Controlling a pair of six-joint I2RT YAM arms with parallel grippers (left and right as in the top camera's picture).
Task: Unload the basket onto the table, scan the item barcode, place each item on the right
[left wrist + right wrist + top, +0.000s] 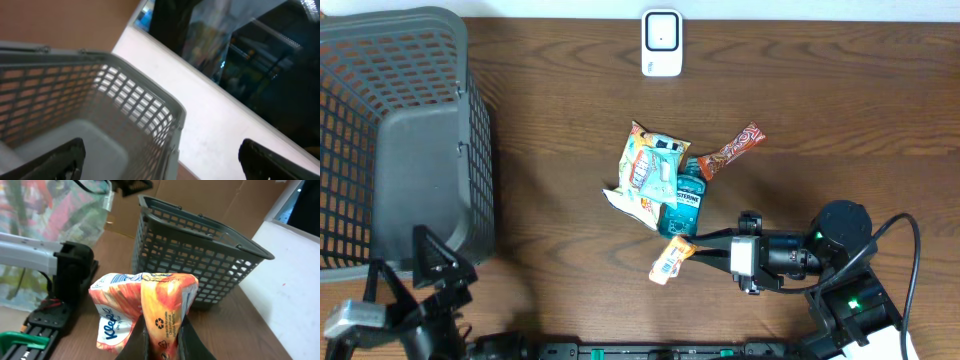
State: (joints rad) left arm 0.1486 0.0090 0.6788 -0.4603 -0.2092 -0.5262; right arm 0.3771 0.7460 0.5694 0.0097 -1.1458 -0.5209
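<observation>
The basket's near end (405, 267) leaves my left gripper little room, so next my left gripper pushes the basket farther back, then pulls away and turns toward the items on the table, while my right gripper keeps the tissue pack (670, 262).
An orange Kleenex tissue pack (145, 300) is pinched by its folded end in my right gripper (162, 332), which is shut on it. From overhead, the tissue pack (668, 264) hangs high above the table, in front of the other items, at the tip of the right gripper (692, 250). A barcode shows on the face I see from overhead. A white scanner (662, 43) stands at the table's far edge. My left gripper (160, 157) is open and empty, at the near left by the basket (405, 265).
A grey mesh basket (410, 130) fills the left side of the table; its rim (150, 95) is right in front of my left gripper. A snack bag (650, 165), a blue mouthwash bottle (682, 205) and a red-brown bar (732, 150) lie mid-table.
</observation>
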